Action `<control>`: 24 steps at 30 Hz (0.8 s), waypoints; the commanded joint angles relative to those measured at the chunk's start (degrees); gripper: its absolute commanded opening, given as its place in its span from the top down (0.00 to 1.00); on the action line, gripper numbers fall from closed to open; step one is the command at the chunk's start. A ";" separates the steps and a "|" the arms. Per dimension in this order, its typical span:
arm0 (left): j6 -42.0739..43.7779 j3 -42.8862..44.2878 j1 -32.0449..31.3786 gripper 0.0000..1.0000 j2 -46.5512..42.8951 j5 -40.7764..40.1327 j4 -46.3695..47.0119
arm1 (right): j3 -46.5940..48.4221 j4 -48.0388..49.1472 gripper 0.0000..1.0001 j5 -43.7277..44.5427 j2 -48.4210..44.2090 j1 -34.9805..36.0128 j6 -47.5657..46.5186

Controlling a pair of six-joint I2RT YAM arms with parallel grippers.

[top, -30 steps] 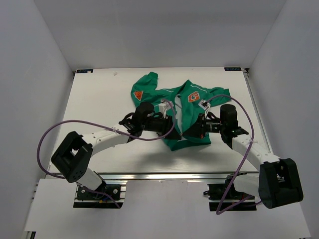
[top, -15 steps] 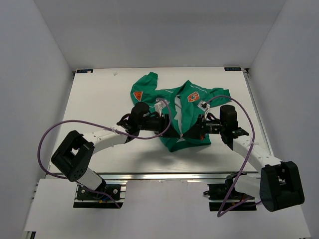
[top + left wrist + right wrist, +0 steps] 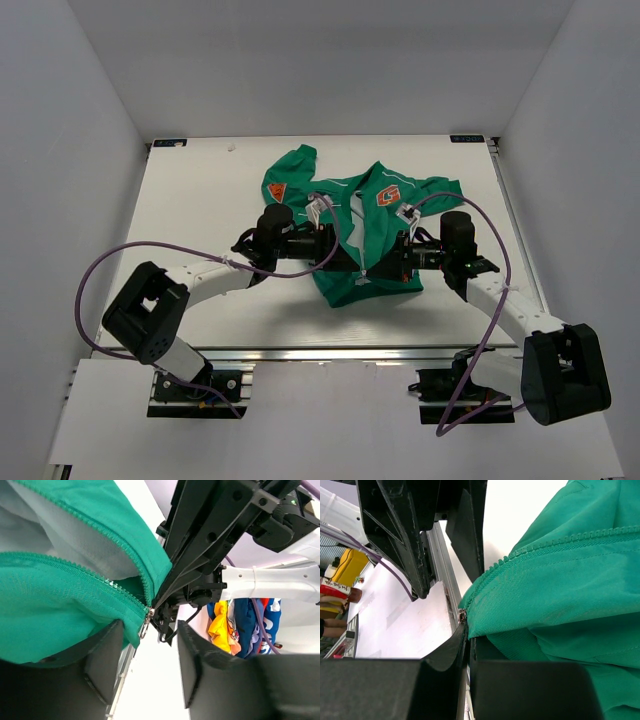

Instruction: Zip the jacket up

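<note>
The hem (image 3: 474,625) beside the slider is pinched in my right gripper, so my left gripper should clamp the zipper's bottom end (image 3: 135,629) before my right gripper takes hold of the pull tab.
The green jacket (image 3: 375,230) lies rumpled mid-table, its orange "G" badge (image 3: 388,195) and orange sleeve patch (image 3: 277,189) facing up. My left gripper (image 3: 333,247) is at the jacket's left front panel. In the left wrist view (image 3: 150,628) it is open, green fabric (image 3: 60,595) draped over its left finger, the metal zipper slider (image 3: 146,621) hanging at the fingertips. My right gripper (image 3: 385,264) is at the lower front. In the right wrist view (image 3: 468,636) it is shut on the jacket's (image 3: 560,580) bottom edge beside the zipper teeth (image 3: 500,565).
The white table (image 3: 200,200) is walled on three sides, with a metal rail (image 3: 330,352) along its near edge. Purple cables (image 3: 110,262) loop beside both arms. A pile of coloured clothes (image 3: 235,622) shows beyond the table in the left wrist view.
My left arm has drawn back to the left, and the jacket's lower front has shifted a little left with it. The right gripper has stayed where it was.
</note>
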 commanded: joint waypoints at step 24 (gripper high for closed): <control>-3.52 -0.60 -0.08 0.50 1.38 3.13 3.47 | 0.01 1.62 1.00 1.87 -0.45 2.14 0.11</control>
